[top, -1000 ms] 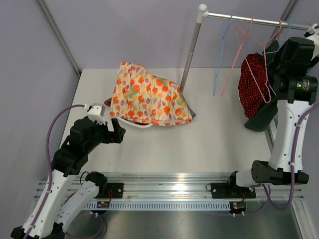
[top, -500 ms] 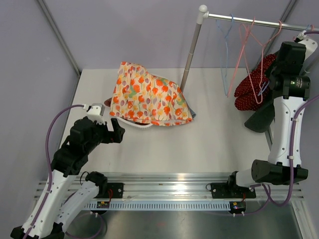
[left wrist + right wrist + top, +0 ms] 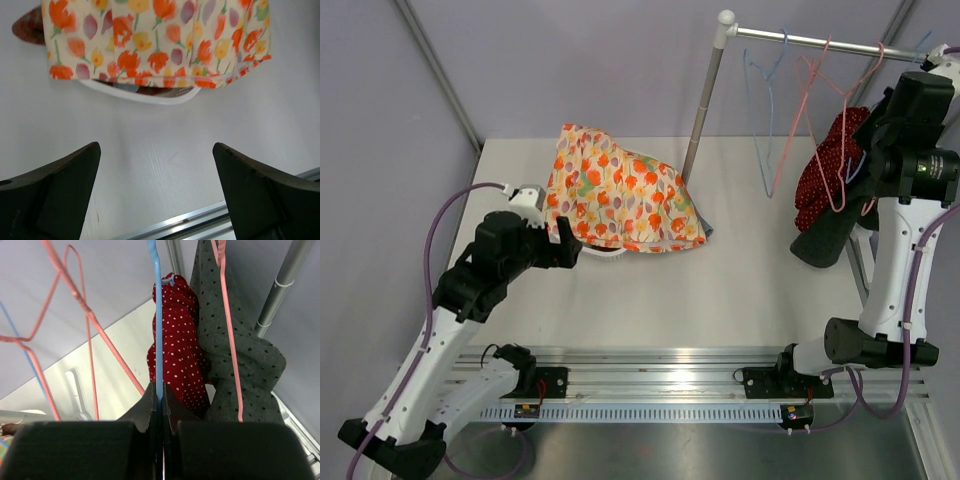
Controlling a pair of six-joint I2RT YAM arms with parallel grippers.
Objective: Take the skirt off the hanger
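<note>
The robot's right gripper is shut on the blue hanger's wire (image 3: 159, 340), so the left gripper should go on toward the red skirt (image 3: 828, 172) with its fingers open and then close on the skirt's cloth.
The red white-dotted skirt (image 3: 177, 350) hangs bunched on a thin blue hanger (image 3: 158, 315), whose bent wire runs through it. My right gripper (image 3: 159, 397) is shut on that blue hanger's wire, just below the skirt's top. In the top view the skirt (image 3: 825, 165) hangs under the rail (image 3: 820, 42) at the far right, beside my right wrist. My left gripper (image 3: 156, 150) stands open over bare table, its fingers wide apart and holding nothing, just short of a floral garment (image 3: 160, 40).
A grey dotted garment (image 3: 235, 350) hangs on a pink hanger (image 3: 227, 315) right behind the skirt. Empty pink (image 3: 810, 90) and blue (image 3: 752, 100) hangers hang further left on the rail. The rack's post (image 3: 705, 100) stands behind the floral garment (image 3: 620, 190).
My right gripper has closed on the blue hanger's wire, and the skirt and hangers have swung. My left arm has moved forward towards the floral garment, still open.
</note>
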